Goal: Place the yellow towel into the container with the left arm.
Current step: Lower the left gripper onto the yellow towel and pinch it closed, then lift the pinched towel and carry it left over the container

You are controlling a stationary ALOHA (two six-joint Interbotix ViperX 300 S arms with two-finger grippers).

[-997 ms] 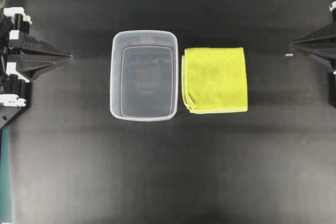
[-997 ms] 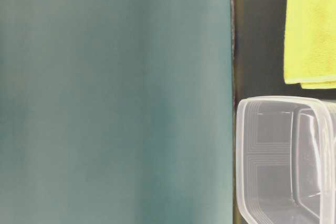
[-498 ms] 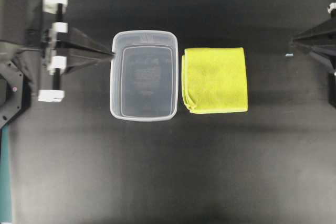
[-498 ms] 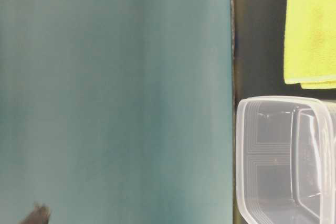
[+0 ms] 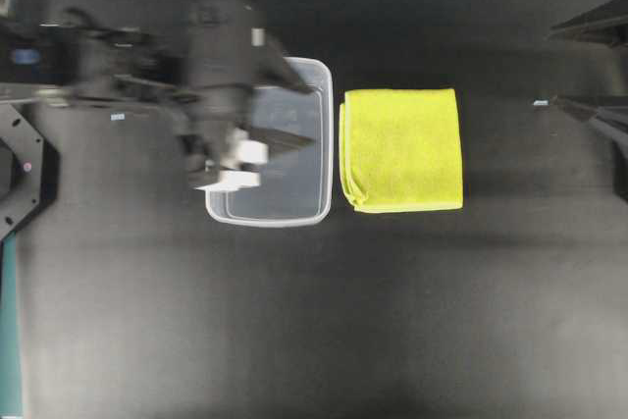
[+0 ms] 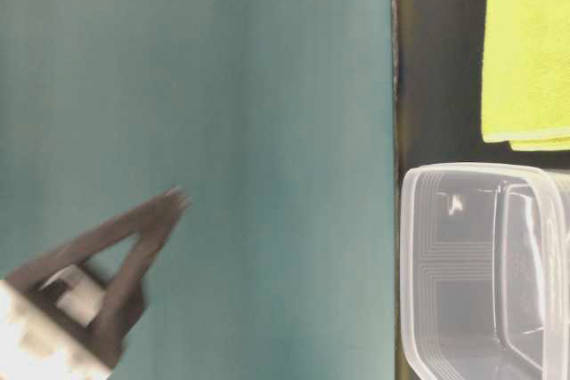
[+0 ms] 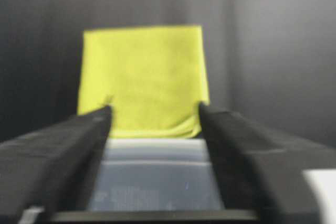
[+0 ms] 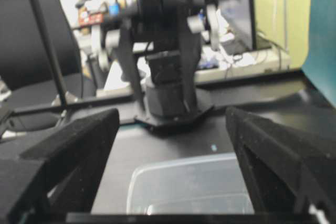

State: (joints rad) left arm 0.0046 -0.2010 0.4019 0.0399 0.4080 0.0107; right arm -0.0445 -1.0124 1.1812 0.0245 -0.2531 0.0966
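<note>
I expect the yellow towel [image 5: 405, 149] to gather into a narrow fold and hang down when I lift it, because loose layers [image 5: 350, 179] show along the towel's folded edge.
The yellow towel [image 5: 402, 149] lies folded flat on the black table, just right of the clear container [image 5: 265, 217]. My left gripper [image 5: 312, 115] is open and empty, blurred by motion, above the container's right half with its fingertips pointing at the towel. In the left wrist view the towel [image 7: 142, 72] lies ahead between the open fingers [image 7: 79, 140], beyond the container [image 7: 157, 177]. My right gripper [image 5: 552, 68] is open and empty at the right edge. The table-level view shows the left gripper [image 6: 174, 206], the towel [image 6: 530, 46] and the container [image 6: 485, 264].
A teal wall [image 6: 196, 86] fills most of the table-level view. In the right wrist view the container [image 8: 189, 187] lies ahead of the open right gripper [image 8: 172, 113], with the left arm's base [image 8: 168, 98] and office clutter behind it.
My left arm has swung from the left edge rightward over the container and its gripper has opened. My right gripper has opened too, staying at the right edge.
</note>
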